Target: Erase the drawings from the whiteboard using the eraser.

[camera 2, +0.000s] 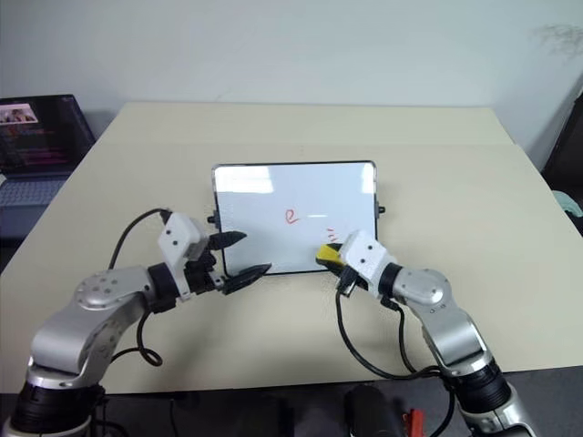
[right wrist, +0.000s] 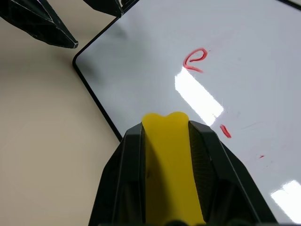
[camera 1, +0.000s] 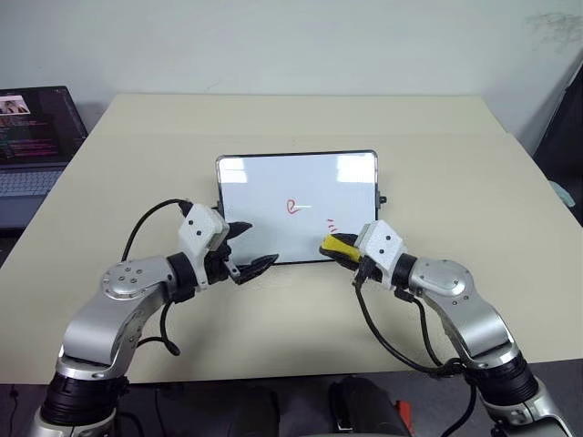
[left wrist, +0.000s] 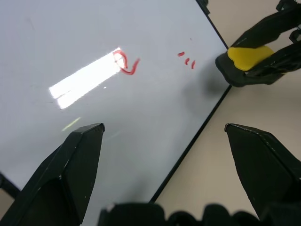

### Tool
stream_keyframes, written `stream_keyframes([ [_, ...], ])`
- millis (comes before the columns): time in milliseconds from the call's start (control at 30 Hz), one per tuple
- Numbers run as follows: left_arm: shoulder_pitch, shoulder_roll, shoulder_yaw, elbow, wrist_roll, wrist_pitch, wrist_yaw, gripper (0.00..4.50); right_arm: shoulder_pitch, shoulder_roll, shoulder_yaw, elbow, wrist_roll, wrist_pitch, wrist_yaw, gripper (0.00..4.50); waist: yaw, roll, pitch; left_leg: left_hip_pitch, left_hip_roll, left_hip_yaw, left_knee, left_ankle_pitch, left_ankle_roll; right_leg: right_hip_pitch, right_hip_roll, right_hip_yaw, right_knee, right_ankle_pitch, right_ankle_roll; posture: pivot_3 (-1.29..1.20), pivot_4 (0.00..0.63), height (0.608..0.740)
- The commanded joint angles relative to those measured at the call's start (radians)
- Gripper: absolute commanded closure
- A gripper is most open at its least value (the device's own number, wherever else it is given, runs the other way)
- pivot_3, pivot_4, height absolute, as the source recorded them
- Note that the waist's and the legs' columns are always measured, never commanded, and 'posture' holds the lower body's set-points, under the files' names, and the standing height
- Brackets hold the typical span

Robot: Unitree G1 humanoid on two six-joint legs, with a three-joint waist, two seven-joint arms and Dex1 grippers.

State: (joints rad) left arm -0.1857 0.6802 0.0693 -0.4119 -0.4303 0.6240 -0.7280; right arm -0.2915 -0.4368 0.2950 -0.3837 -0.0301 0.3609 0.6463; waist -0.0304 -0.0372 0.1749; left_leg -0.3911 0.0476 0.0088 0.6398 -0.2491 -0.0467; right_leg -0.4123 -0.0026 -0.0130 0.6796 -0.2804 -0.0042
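Observation:
The eraser is over the whiteboard's near edge (camera 1: 321, 260), past the red dashes. My right gripper should turn back toward the centre and wipe the red looped "e" (camera 1: 292, 207).
The whiteboard (camera 1: 273, 182) stands propped up at the middle of the beige table. Of the drawings, a red looped "e (camera 1: 291, 208)" sits near its centre and short red dashes (camera 1: 331, 225) lie toward its lower right corner. My right gripper (camera 1: 332, 248) is shut on the yellow eraser (right wrist: 171, 160), holding it at the board's lower right edge, just beside the dashes. My left gripper (camera 1: 260, 243) stands open in front of the board's lower left corner, with nothing between its fingers (left wrist: 82, 155).
An open laptop (camera 1: 32, 137) stands at the far left, off the table's edge. The table (camera 1: 455, 182) extends bare to the right of the board and behind it. Black cables loop from both wrists over the near part of the table.

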Motion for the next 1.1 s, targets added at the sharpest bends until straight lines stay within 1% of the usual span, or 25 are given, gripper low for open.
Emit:
stream_keyframes([
  [33,-0.036,-0.001,-0.012,0.015,0.020,-0.019,0.008,0.00,0.004,-0.028,0.034,0.000,-0.085,-0.123,-0.025,3.52,0.002,0.000,0.000,0.000,0.000,0.000,0.000,0.000,0.000,0.000,0.000,0.000,0.000,0.000,0.000,0.00,0.150,0.740],
  [167,-0.052,-0.002,-0.025,0.041,0.039,-0.018,0.012,0.00,-0.028,0.009,0.044,0.044,-0.112,-0.195,-0.063,3.52,0.001,0.000,0.000,0.000,-0.001,0.002,0.001,0.000,0.000,0.000,0.000,0.001,0.000,0.000,0.000,0.00,0.150,0.740],
  [267,-0.062,-0.003,-0.029,0.061,0.049,-0.015,0.019,0.00,-0.113,0.076,0.060,0.118,-0.166,-0.245,-0.127,3.52,-0.002,0.000,0.000,-0.001,0.000,0.002,0.002,0.000,0.000,0.000,0.000,0.001,0.000,0.000,0.000,0.00,0.150,0.740],
  [400,-0.070,-0.005,-0.037,0.067,0.052,-0.013,0.017,0.00,-0.229,0.155,0.091,0.243,-0.220,-0.255,-0.169,3.52,0.000,0.000,0.000,0.000,0.000,0.001,0.002,0.000,0.000,0.000,0.000,0.001,0.001,0.000,0.000,0.00,0.150,0.740],
  [467,-0.072,-0.006,-0.040,0.066,0.052,-0.011,0.016,0.00,-0.278,0.176,0.099,0.306,-0.246,-0.269,-0.186,3.52,0.001,0.000,0.000,-0.001,0.000,0.001,0.002,0.000,0.000,0.000,0.000,0.001,0.001,0.001,-0.001,0.00,0.150,0.740],
  [500,-0.072,-0.006,-0.041,0.066,0.052,-0.011,0.015,0.00,-0.314,0.190,0.105,0.348,-0.260,-0.269,-0.193,3.52,0.002,0.000,0.000,-0.001,0.000,0.001,0.002,0.000,0.000,0.000,0.000,0.001,0.001,0.003,-0.004,0.00,0.150,0.740],
  [600,-0.075,-0.007,-0.044,0.067,0.054,-0.011,0.013,0.00,-0.408,0.225,0.114,0.466,-0.298,-0.268,-0.220,3.52,0.002,0.000,0.000,-0.002,0.000,0.001,0.003,0.000,-0.001,0.000,-0.001,0.001,0.000,0.003,-0.005,0.00,0.150,0.740],
  [667,-0.077,-0.007,-0.045,0.068,0.054,-0.011,0.012,0.00,-0.442,0.242,0.108,0.521,-0.313,-0.263,-0.246,3.52,0.002,0.000,0.000,-0.002,0.000,0.001,0.003,0.000,-0.001,0.000,-0.002,0.001,0.000,0.003,-0.005,0.00,0.150,0.740],
  [767,-0.077,-0.008,-0.046,0.065,0.054,-0.010,0.012,0.00,-0.467,0.249,0.107,0.577,-0.332,-0.238,-0.258,3.52,0.003,0.000,0.000,-0.003,0.000,0.000,0.003,0.000,-0.001,0.000,-0.002,0.000,0.000,0.003,-0.005,0.00,0.150,0.740],
  [867,-0.078,-0.009,-0.047,0.064,0.054,-0.009,0.012,0.00,-0.463,0.234,0.120,0.599,-0.343,-0.204,-0.222,3.52,0.003,0.000,0.000,-0.003,0.000,0.000,0.003,0.000,-0.001,0.000,-0.002,0.001,0.001,0.003,-0.005,0.00,0.150,0.740],
  [967,-0.077,-0.009,-0.046,0.065,0.054,-0.010,0.011,0.00,-0.434,0.207,0.144,0.598,-0.354,-0.172,-0.157,3.52,0.004,0.000,0.000,-0.001,0.000,0.000,0.004,0.000,-0.001,0.001,-0.003,0.000,0.002,0.003,-0.005,0.00,0.150,0.740],
  [1100,-0.080,-0.011,-0.048,0.067,0.052,-0.012,0.008,0.00,-0.406,0.170,0.189,0.588,-0.373,-0.160,-0.082,3.52,0.003,-0.001,-0.001,0.007,0.000,0.000,0.004,0.000,0.000,0.008,-0.003,0.000,0.001,0.003,-0.005,0.00,0.150,0.740],
])
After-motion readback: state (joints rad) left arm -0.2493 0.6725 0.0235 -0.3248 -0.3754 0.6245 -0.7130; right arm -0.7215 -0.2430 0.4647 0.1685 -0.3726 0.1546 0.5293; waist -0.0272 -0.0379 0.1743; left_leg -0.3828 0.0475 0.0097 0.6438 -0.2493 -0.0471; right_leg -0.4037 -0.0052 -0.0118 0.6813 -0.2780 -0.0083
